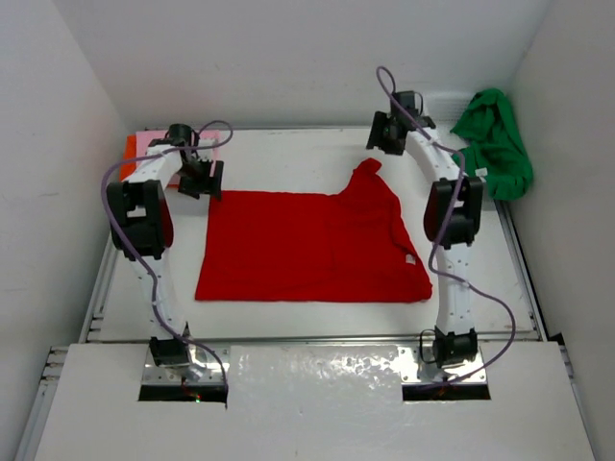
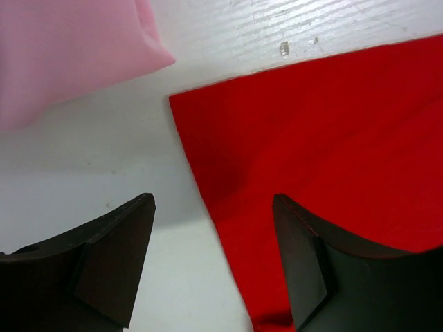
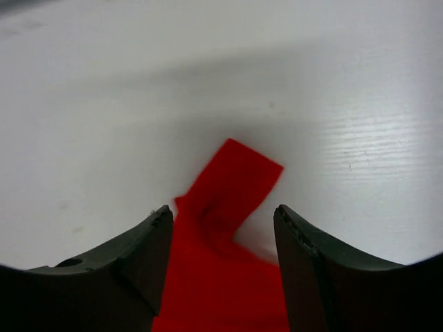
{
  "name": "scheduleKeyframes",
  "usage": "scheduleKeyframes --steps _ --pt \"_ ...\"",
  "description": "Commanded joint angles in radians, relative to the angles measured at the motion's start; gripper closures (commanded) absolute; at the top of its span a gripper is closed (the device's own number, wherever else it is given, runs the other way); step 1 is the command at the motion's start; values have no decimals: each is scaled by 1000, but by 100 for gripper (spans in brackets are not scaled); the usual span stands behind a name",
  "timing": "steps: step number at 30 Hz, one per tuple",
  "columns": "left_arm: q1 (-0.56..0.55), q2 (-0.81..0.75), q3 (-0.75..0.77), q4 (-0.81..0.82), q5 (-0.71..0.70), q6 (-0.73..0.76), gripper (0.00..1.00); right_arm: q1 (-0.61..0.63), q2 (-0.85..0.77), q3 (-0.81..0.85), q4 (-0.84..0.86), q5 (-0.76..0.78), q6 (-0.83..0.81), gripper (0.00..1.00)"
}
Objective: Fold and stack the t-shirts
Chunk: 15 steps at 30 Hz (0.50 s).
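The red t-shirt lies wide and flat [image 1: 298, 252], so the sleeve should fold over and the t-shirt's near edge should stay in place when I move the bunched sleeve [image 1: 364, 176] inward.
A red t-shirt [image 1: 307, 245] lies spread flat in the middle of the table, with one sleeve [image 3: 228, 197] bunched up at its far right corner. My left gripper [image 1: 202, 178] hovers open over the shirt's far left corner [image 2: 208, 117], one finger above bare table and the other above red cloth. My right gripper [image 1: 387, 134] stands open above the bunched sleeve, which lies loose between the fingers. A pink t-shirt [image 2: 62, 48] rests on an orange one [image 1: 129, 156] at the back left. A green t-shirt [image 1: 495, 139] is heaped at the back right.
White walls close in the table [image 1: 288, 317] on the left, back and right. The pink and orange pile lies close to my left arm's elbow. Metal rails run along the table's side and near edges, with both arm bases bolted at the near edge.
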Motion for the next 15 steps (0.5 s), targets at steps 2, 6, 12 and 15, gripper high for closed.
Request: scheduleKeyframes --steps 2,6,12,15 --pt "-4 5 53 39 37 -35 33 -14 96 42 2 128 62 41" --pt "-4 51 36 82 20 -46 33 -20 185 25 77 124 102 42" --pt "-3 120 33 135 -38 -61 33 -16 234 -1 116 90 123 48" --pt "-3 133 36 147 3 -66 33 -14 234 -32 140 56 134 53"
